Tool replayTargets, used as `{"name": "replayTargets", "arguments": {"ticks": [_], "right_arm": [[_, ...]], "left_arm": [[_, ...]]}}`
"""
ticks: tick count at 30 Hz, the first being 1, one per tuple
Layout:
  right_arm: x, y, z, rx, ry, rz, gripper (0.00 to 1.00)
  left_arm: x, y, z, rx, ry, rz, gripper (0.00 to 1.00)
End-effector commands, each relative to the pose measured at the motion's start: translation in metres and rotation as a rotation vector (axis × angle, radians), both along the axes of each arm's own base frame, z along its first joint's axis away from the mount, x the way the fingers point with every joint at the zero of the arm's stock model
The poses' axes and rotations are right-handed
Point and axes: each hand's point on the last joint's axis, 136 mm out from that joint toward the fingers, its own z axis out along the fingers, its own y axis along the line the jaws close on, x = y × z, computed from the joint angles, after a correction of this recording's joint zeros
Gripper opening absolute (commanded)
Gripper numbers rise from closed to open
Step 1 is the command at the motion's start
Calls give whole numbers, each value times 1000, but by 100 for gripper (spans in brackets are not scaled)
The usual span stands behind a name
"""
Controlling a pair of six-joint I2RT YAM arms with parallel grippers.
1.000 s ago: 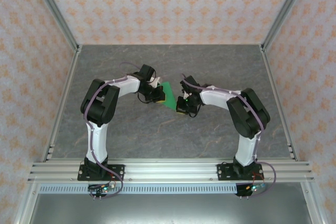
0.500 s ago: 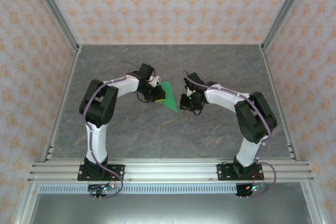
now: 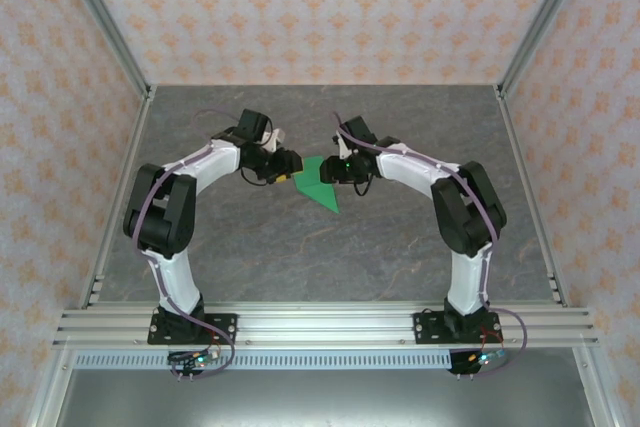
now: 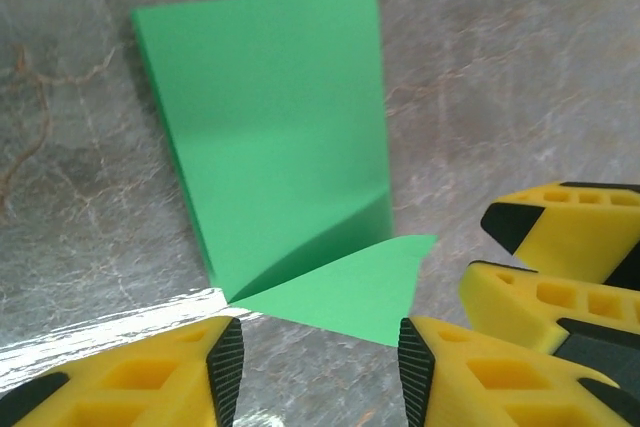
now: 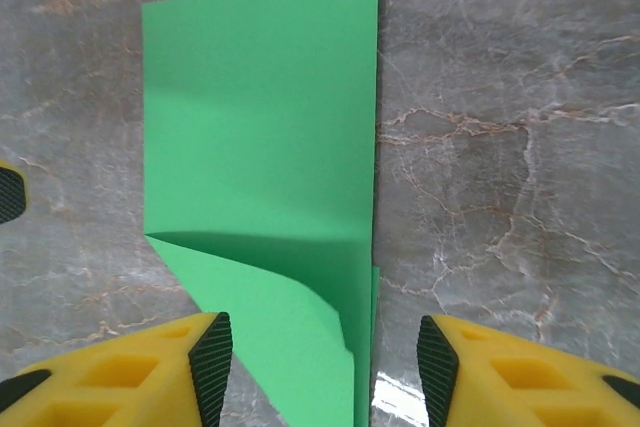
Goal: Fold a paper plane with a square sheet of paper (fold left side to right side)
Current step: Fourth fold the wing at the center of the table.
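Note:
The paper's left side isn't folded over yet, so my left gripper should pinch the upper layer (image 4: 350,289) by its left edge next and lift it toward the right side, while my right gripper moves to the paper's near end (image 3: 334,207).
The square sheet of paper (image 3: 322,185), bright green and folded into a pointed shape, lies on the grey table between both grippers. In the left wrist view the paper (image 4: 270,127) lies flat, with a loose triangular flap curling up at its near end. My left gripper (image 4: 320,372) is open just short of that flap, with nothing between its pads. My right gripper (image 5: 323,367) is open too, and the paper's (image 5: 260,117) near end with its raised flap shows between its fingers, untouched. From above, the left gripper (image 3: 287,173) and the right gripper (image 3: 333,171) flank the paper's far end.
The right gripper's yellow fingers (image 4: 560,237) crowd the right side of the left wrist view. A marbled grey table (image 3: 400,247) stretches in front of the paper. Patterned walls and metal frame posts (image 3: 100,17) enclose the workspace.
Both grippers have gone from shut to open and let go of the paper. Both arms swung toward the far side, and the paper now lies flat on the table.

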Motion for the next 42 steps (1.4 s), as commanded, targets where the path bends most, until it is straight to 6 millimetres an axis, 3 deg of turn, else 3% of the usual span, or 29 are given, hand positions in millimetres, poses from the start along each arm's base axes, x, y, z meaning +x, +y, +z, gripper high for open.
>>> {"name": "replayTargets", "arguments": {"ticks": [1, 9, 19, 31, 36, 42], "right_arm": [[7, 4, -2, 5, -36, 56, 56], [6, 7, -8, 13, -27, 67, 57], [-4, -4, 4, 3, -57, 60, 57], [-20, -14, 16, 13, -146, 72, 59], [-38, 4, 20, -63, -255, 173, 62], [-38, 26, 9, -102, -309, 221, 63]], "left_arm": [[-1, -1, -13, 0, 25, 16, 49], [1, -12, -40, -23, 108, 30, 51], [7, -21, -39, -47, 100, 21, 48], [7, -22, -29, -52, 81, 18, 23], [10, -24, -21, -69, 72, 26, 21], [14, -27, -14, -90, 72, 32, 22]]}}
